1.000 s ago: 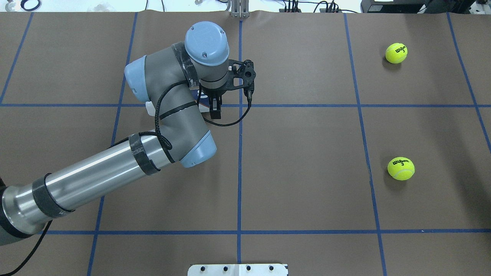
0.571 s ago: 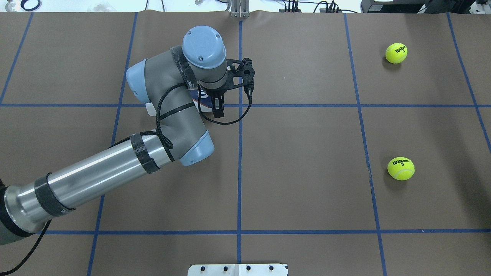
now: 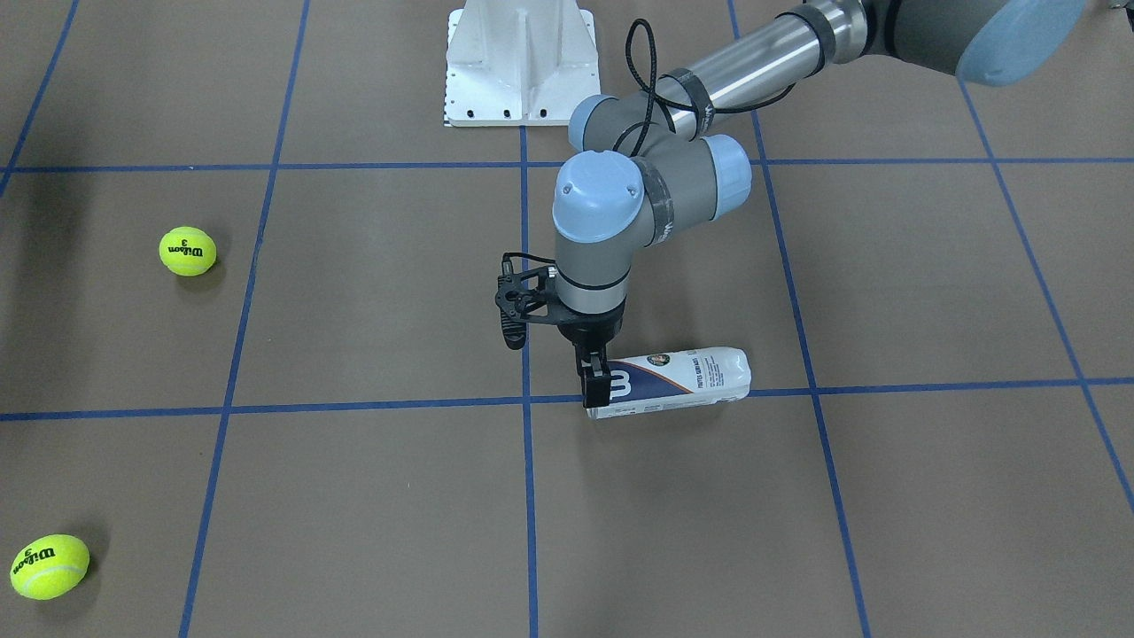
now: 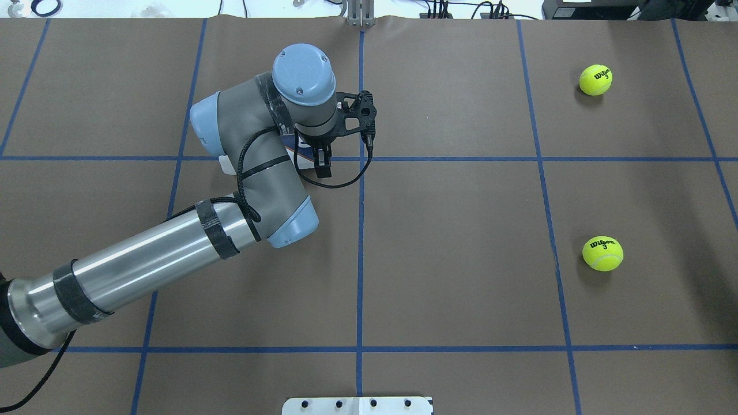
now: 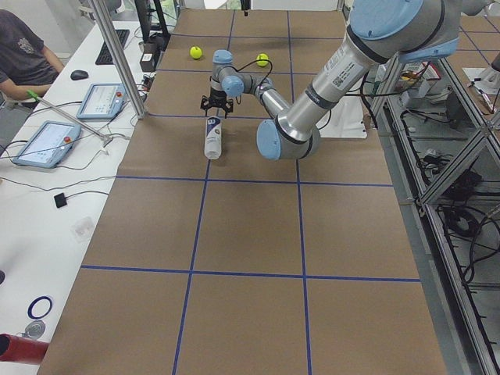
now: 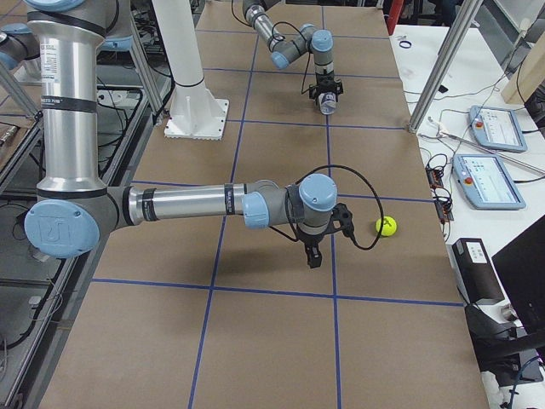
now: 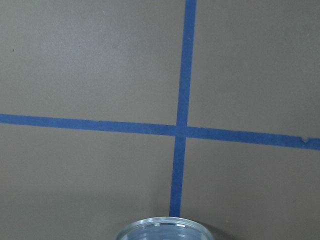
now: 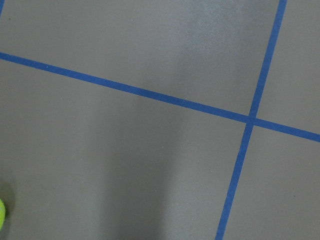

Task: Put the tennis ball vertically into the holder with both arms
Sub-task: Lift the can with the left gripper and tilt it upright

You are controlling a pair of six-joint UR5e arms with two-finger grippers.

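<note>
I expect to find the holder empty when I pick it up and turn its opening upward, because only grey can be seen inside the holder's metal rim (image 7: 166,231).
The holder (image 3: 682,379) lies on its side on the brown table, its white and navy label up; it also shows in the exterior left view (image 5: 212,137). My left gripper (image 3: 595,383) points down over the holder's open end, open, with one finger (image 3: 594,386) in front of the "W" and the other hidden behind. The metal rim (image 7: 162,229) shows at the bottom of the left wrist view. In the overhead view the arm hides most of the holder (image 4: 228,164). Two tennis balls (image 4: 595,79) (image 4: 602,253) lie far right. My right gripper (image 6: 313,258) hovers near a ball (image 6: 387,226); I cannot tell its state.
The white pedestal base (image 3: 521,62) stands at the robot's edge of the table. Blue tape lines (image 4: 360,230) grid the table. Operators' tablets (image 5: 45,142) lie on a side bench beyond the table's far edge.
My left wrist has shifted a little to the left and lowered over the holder. The holder and both balls have stayed in place.
</note>
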